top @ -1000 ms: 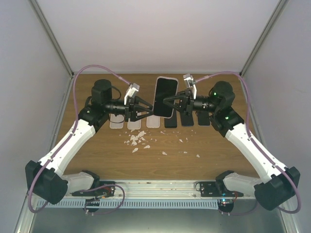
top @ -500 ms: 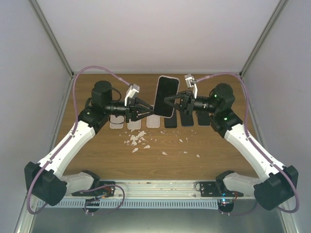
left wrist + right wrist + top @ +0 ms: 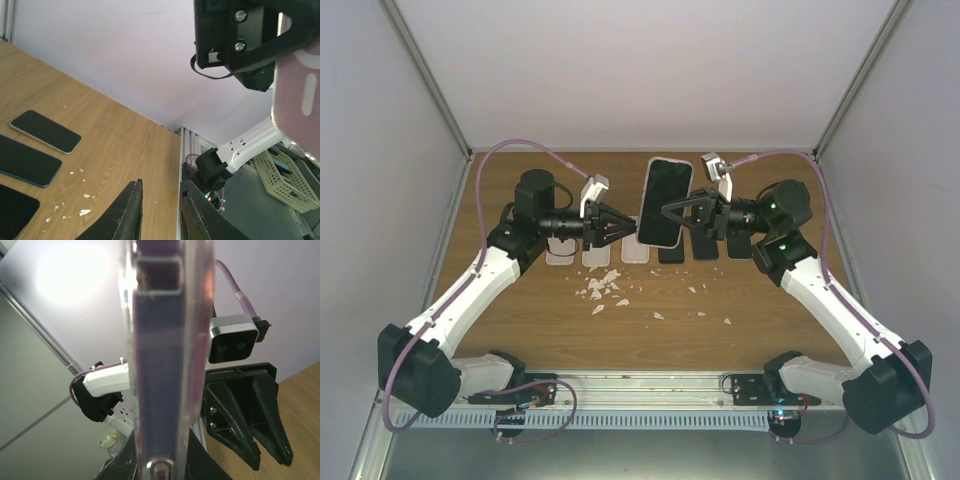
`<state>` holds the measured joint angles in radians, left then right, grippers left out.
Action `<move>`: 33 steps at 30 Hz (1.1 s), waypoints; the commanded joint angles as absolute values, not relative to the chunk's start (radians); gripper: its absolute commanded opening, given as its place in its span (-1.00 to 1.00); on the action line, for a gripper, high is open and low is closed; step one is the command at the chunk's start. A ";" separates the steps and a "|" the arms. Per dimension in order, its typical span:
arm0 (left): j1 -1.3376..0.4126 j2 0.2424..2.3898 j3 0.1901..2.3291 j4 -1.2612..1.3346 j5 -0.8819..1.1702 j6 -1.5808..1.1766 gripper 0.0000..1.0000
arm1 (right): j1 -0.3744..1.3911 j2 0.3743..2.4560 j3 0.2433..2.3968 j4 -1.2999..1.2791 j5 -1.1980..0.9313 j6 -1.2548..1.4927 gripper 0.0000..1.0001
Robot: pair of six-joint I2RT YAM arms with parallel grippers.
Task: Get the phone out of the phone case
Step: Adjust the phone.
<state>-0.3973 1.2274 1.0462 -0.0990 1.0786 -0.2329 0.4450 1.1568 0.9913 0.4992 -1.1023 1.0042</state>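
Note:
The pinkish case point(image 3: 299, 97) is off to one side of my left gripper's narrow fingers, so my left gripper should move away and open wider at the case's lower corner point(image 3: 643, 238).
The phone in its clear pinkish case point(image 3: 663, 203) hangs in the air over the back of the table, screen up, with my right gripper point(image 3: 672, 215) shut on its right edge. In the right wrist view the cased phone point(image 3: 165, 365) stands edge-on between the fingers of the right gripper point(image 3: 162, 460). My left gripper point(image 3: 625, 229) points at the phone's lower left edge, its jaws a narrow gap apart. In the left wrist view nothing lies between the fingers of the left gripper point(image 3: 161, 185), and the case's pink back point(image 3: 300, 95) shows at the upper right.
A row of several phones and cases point(image 3: 670, 250) lies on the wooden table point(image 3: 760, 310) under the grippers. White scraps point(image 3: 605, 288) are scattered in front of the row. Three dark phones point(image 3: 45, 131) show in the left wrist view. A green basket point(image 3: 285, 175) sits off the table.
The left gripper's jaws have narrowed and its tips have come closer to the phone's left edge. The right gripper and the phone have shifted slightly to the right.

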 commanded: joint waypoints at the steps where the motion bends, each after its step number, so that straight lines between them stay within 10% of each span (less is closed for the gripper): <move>1: -0.390 1.229 1.036 -0.047 1.095 -0.248 -0.51 | 0.447 1.130 1.025 0.569 -1.126 1.016 -0.99; 12: -0.393 1.140 1.019 0.100 1.259 -0.372 0.05 | 0.445 1.100 1.085 0.228 -0.945 0.687 -0.99; 33: -0.438 1.225 1.094 -0.057 0.965 -0.274 -0.31 | 0.445 1.116 1.071 0.288 -0.967 0.722 -0.99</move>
